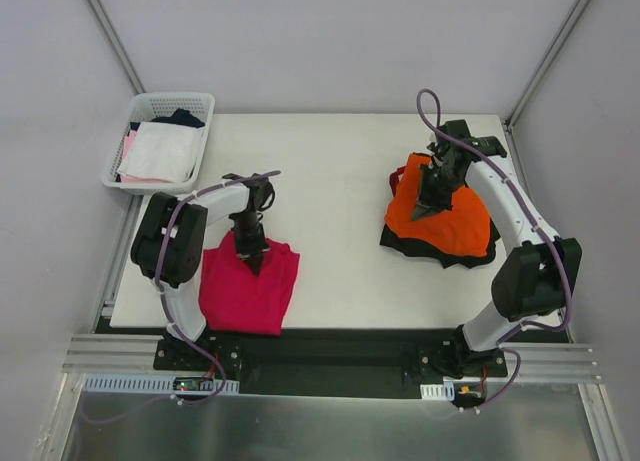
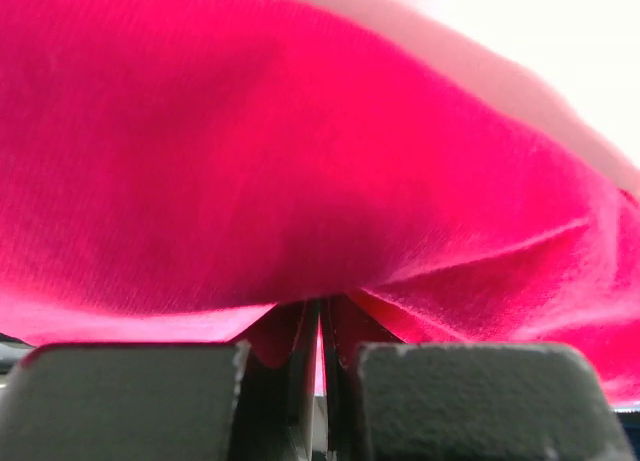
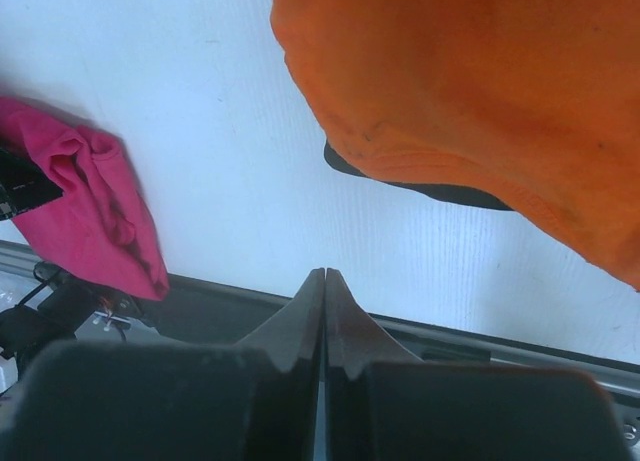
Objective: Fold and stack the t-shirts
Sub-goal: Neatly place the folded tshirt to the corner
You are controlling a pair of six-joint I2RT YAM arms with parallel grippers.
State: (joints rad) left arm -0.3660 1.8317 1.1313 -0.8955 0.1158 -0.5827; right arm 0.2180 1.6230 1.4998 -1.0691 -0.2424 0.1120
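The crimson-magenta t-shirt hangs over the table's front edge (image 1: pixel 245 329), so the robot's left gripper should pull it to the open middle (image 1: pixel 300 213) before both grippers grab its sides.
The crimson-magenta t-shirt (image 1: pixel 245 291) lies partly folded at the table's front left and fills the left wrist view (image 2: pixel 300 151). My left gripper (image 1: pixel 256 258) is shut on a fold near its top edge, with cloth pinched between the fingertips (image 2: pixel 322 316). The orange t-shirt (image 1: pixel 450 216) lies bunched on the black t-shirt (image 1: pixel 440 253) at the right. My right gripper (image 1: pixel 422 207) hovers at the orange shirt's left edge. It is shut and empty (image 3: pixel 324 274), with the orange shirt (image 3: pixel 480 91) and a black sliver (image 3: pixel 430 190) beyond its tips.
A white mesh basket (image 1: pixel 205 111) with white (image 1: pixel 160 151) and pink (image 1: pixel 127 146) garments stands off the table's back left corner. The white table (image 1: pixel 340 181) is bare between the two shirt piles. A metal rail (image 1: pixel 330 356) runs along the front edge.
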